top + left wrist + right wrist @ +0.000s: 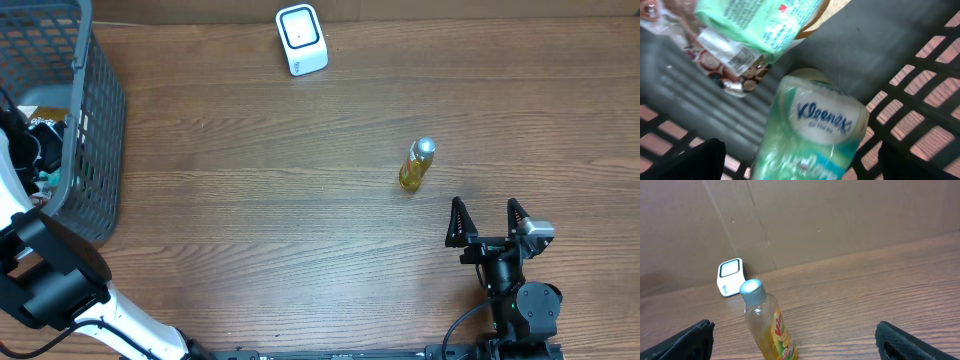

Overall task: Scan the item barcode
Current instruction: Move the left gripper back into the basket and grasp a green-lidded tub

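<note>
The left gripper has the beige container's round end (812, 75) centred in front of its open fingers, so it should now move down past the green Kleenex pack (815, 127) and close on the container.
My left gripper (800, 172) is down inside the grey basket (95, 120) and stands open. A green Kleenex pack (815, 130) lies between its two dark fingers, with gaps on both sides, so it is not gripped. A green printed packet (760, 20) and a clear snack bag (725, 55) lie beyond it. A yellow bottle with a silver cap (416, 166) stands on the table. My right gripper (488, 218) is open in front of it, to the right; in the right wrist view the bottle (767, 325) stands ahead, left of centre. The white scanner (301, 40) sits at the far edge.
The basket occupies the table's left end, and its lattice wall (925, 100) closes in around the left gripper. The left arm (60, 275) reaches into it from the front left. A cardboard wall (840, 220) rises behind the scanner (730, 277).
</note>
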